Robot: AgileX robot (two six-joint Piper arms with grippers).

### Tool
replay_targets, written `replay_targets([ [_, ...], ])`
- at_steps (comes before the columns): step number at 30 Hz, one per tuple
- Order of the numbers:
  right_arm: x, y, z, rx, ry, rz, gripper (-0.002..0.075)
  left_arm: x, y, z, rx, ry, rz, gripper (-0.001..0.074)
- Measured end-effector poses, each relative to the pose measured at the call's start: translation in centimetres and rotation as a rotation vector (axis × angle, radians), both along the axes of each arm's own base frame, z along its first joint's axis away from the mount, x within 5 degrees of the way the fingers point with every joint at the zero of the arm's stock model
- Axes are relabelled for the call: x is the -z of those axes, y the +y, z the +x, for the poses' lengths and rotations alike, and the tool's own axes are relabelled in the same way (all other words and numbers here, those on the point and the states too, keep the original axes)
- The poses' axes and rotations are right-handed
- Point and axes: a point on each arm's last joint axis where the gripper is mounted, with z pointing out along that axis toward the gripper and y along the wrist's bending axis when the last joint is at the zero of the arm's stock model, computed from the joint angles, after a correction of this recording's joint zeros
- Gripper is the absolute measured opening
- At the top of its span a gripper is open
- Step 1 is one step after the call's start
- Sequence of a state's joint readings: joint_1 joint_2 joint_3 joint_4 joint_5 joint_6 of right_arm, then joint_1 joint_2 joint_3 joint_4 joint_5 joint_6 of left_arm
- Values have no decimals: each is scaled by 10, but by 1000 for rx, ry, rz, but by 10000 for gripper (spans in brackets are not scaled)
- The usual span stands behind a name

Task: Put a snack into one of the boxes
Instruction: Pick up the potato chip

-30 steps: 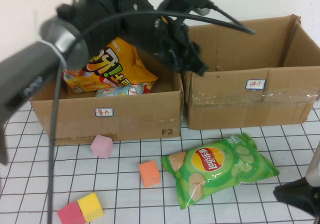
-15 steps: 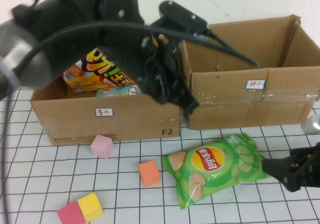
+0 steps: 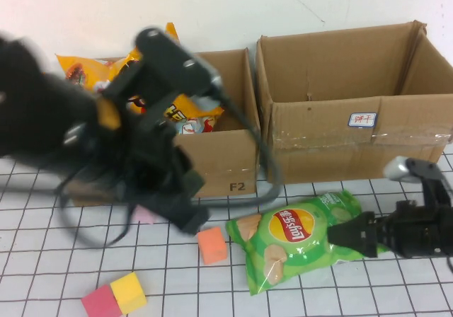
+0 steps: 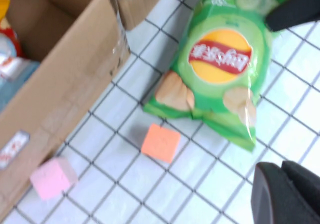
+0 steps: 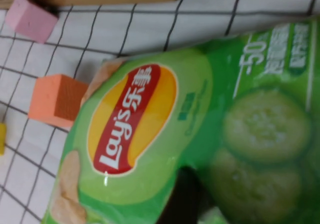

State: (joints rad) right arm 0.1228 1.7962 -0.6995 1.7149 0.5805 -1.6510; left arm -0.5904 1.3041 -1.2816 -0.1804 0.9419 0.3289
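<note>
The yellow snack bag (image 3: 88, 71) sticks up above its box's rim. The green Lay's chip bag (image 3: 296, 238) will sit high on top when I put it there.
A green Lay's chip bag (image 3: 297, 235) lies flat on the gridded table in front of the two cardboard boxes; it also shows in the left wrist view (image 4: 220, 59) and fills the right wrist view (image 5: 150, 119). My right gripper (image 3: 338, 235) is low over the bag's right end, open, with one dark finger (image 5: 181, 196) showing at the bag's edge. My left gripper (image 3: 191, 221) is shut and empty, high in front of the left box (image 3: 226, 147), left of the bag. The left box holds a yellow snack bag (image 3: 173, 105). The right box (image 3: 340, 129) looks empty.
An orange cube (image 3: 211, 245) sits just left of the green bag. A pink cube (image 4: 52, 176) lies near the left box's front, mostly behind my left arm in the high view. Yellow (image 3: 127, 291) and magenta (image 3: 99, 303) cubes sit at the front left.
My left arm swung to the front and left, to high over the table in front of the left box. My right gripper moved left onto the green bag's right end.
</note>
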Motion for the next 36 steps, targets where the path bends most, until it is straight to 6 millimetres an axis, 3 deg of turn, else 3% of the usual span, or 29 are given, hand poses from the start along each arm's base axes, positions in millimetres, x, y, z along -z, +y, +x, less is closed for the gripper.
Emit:
replay_targets([
  [4,14,6,2,-41,53,70,631,-7,16,-24,-6,-29,-26,0],
  [7,20,10,1,-74,82,129,575,-17,27,-40,-16,-61,-59,0],
  [9,22,12,2,-87,89,152,491,-23,32,-48,-23,-84,-79,0],
  [15,19,15,1,-113,89,199,109,-40,46,-68,-39,-140,-137,0],
  [17,18,16,0,-120,89,213,51,-43,50,-73,-50,-152,-149,0],
  [29,-8,28,-10,-276,32,449,10,-61,73,-104,-126,-193,-236,0],
  [36,-56,32,-15,-332,-120,454,10,-64,79,-112,-136,-209,-256,0],
])
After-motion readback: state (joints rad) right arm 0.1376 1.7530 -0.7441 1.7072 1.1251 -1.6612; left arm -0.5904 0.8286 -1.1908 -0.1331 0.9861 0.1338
